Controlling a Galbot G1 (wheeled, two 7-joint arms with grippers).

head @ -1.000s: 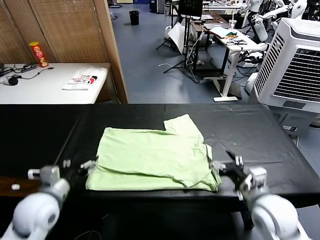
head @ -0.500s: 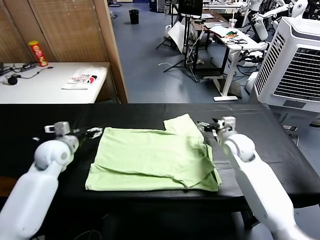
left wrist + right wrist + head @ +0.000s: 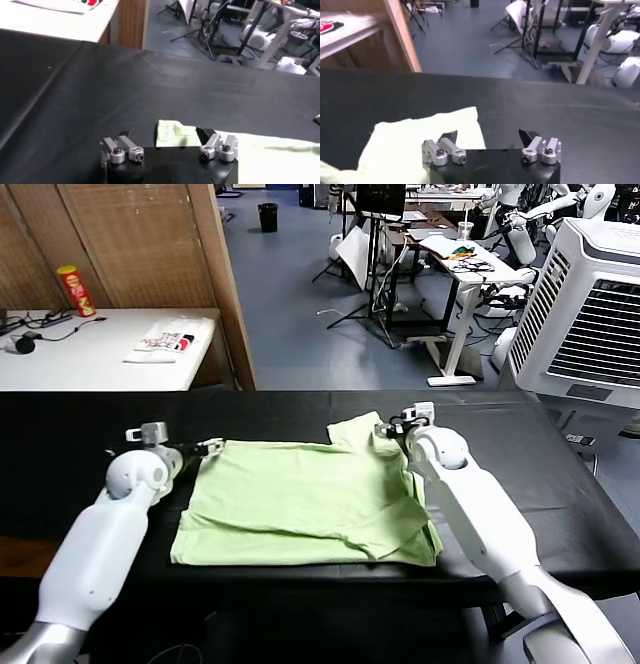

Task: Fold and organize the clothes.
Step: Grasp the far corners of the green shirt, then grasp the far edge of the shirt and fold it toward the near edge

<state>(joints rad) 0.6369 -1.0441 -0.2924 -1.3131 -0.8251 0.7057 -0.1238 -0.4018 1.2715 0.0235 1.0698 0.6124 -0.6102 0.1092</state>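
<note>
Loose creases [image 3: 390,519] bunch up below the T-shirt's sleeve. The T-shirt [image 3: 285,492] will become a narrow piece of cloth with a rumpled end when I fold it over.
The pale light-green T-shirt [image 3: 305,499] lies folded flat on the black table [image 3: 90,434], one sleeve sticking out at its far right corner. My left gripper [image 3: 208,447] is open at the shirt's far left corner; that corner [image 3: 170,135] shows between its jaws in the left wrist view, gripper [image 3: 165,136]. My right gripper [image 3: 385,427] is open over the far right sleeve; the sleeve [image 3: 420,140] lies under its one jaw in the right wrist view, gripper [image 3: 488,136]. No printed patch shows.
A white side table [image 3: 90,354] stands behind at the left with a red can [image 3: 76,291], cables and a white packet [image 3: 165,342]. A wooden partition [image 3: 140,244] is beside it. A white cooler unit [image 3: 590,314] stands at the right.
Both arms have swung from the shirt's near corners to its far edge. The left gripper moved right to the far left corner; the right gripper moved left onto the sleeve.
</note>
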